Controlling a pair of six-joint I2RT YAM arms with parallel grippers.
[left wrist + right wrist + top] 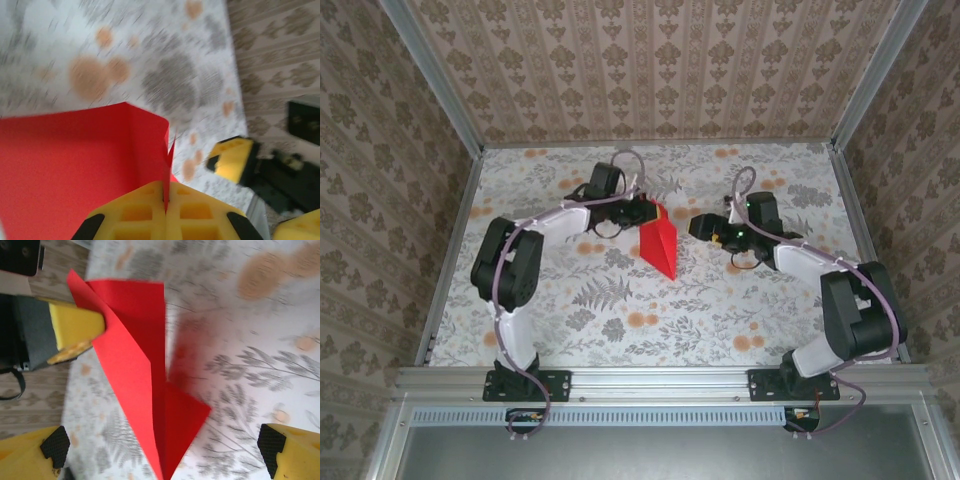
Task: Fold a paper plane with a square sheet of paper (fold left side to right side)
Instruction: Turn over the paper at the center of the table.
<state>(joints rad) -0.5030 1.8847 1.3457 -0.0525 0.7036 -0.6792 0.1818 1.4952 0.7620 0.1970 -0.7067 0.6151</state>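
Note:
My right gripper will carry the red paper plane (127, 375), and the plane will stay partly open as it moves, because the folded layers gape (120, 305) above the centre crease.
The bright red paper plane (660, 248) is a narrow pointed kite shape with a centre crease, held up over mid-table with its tip toward the near edge. My left gripper (645, 212) is shut on its upper corner. In the left wrist view the yellow jaws (166, 197) pinch a thin red edge, and the paper (65, 160) spreads out to the left. My right gripper (700, 226) stands open just right of the paper, apart from it. In the right wrist view its fingers (295, 450) sit wide on either side of the paper (132, 365), which one left fingertip (75, 326) pinches.
The table (720, 320) has a grey leaf print with orange flowers. Wallpapered walls (660, 70) and aluminium rails enclose it at the back and both sides. The right gripper's yellow finger (234, 159) shows close by in the left wrist view.

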